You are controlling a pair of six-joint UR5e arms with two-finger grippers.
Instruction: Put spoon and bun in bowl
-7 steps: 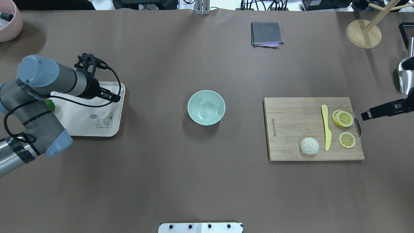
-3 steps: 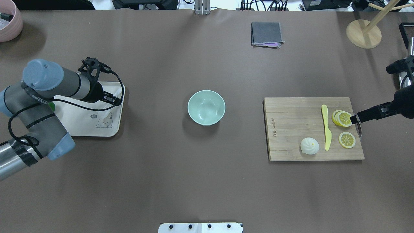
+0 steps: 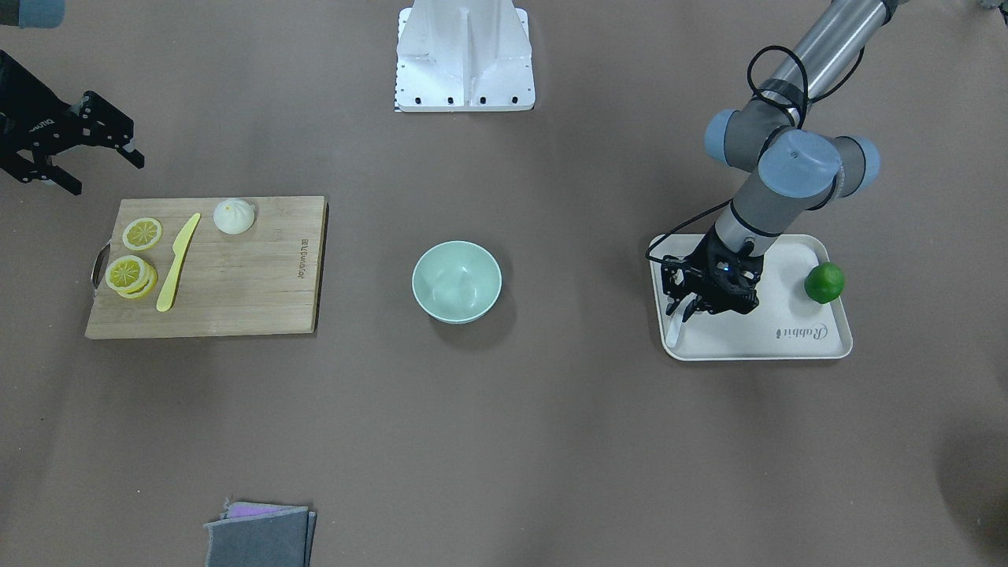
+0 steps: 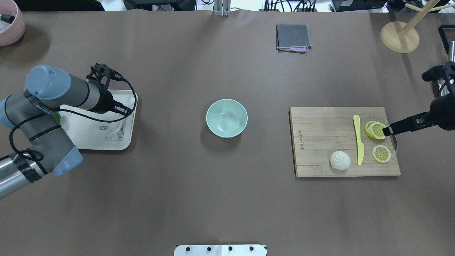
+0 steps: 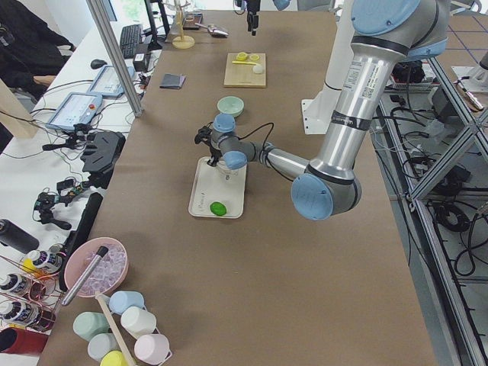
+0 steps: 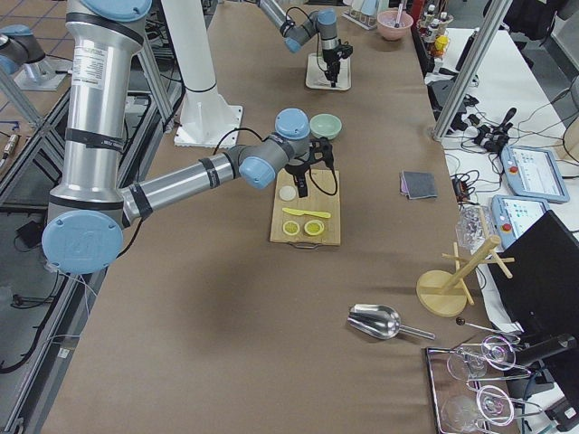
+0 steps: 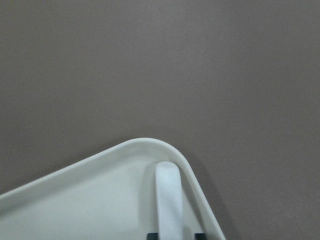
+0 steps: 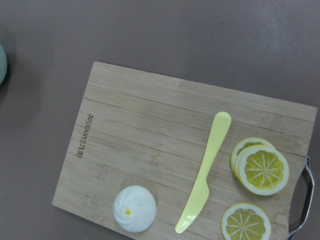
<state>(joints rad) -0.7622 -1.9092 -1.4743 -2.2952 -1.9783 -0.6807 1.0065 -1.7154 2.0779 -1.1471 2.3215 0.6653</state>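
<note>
The mint-green bowl (image 3: pixel 457 282) is small and has round sides, so the white spoon (image 3: pixel 673 330) will swing to the side in it when I lower the bun in after the spoon.
The white spoon (image 7: pixel 168 200) lies on the white tray (image 4: pixel 89 138), its handle end by the tray's corner (image 3: pixel 675 329). My left gripper (image 3: pixel 693 303) is low over the tray, closing, with a fingertip on each side of the handle and a small gap showing. The white pleated bun (image 4: pixel 340 160) sits on the near left part of the wooden cutting board (image 4: pixel 320 135), and also shows in the right wrist view (image 8: pixel 134 209). My right gripper (image 4: pixel 387 129) is open and empty, raised over the board's right end, away from the bun. The mint-green bowl (image 4: pixel 226 118) stands empty mid-table.
A yellow plastic knife (image 4: pixel 358 140) and lemon slices (image 4: pixel 381 153) lie on the board. A green lime (image 3: pixel 824 282) is on the tray. A folded grey cloth (image 4: pixel 292 37), a wooden stand (image 4: pixel 400 37) and a pink bowl (image 4: pixel 10 28) are along the far edge.
My right gripper has moved left, from beyond the board's end to over the lemon slices. My left gripper has shifted slightly right and toward the near side, over the spoon handle.
</note>
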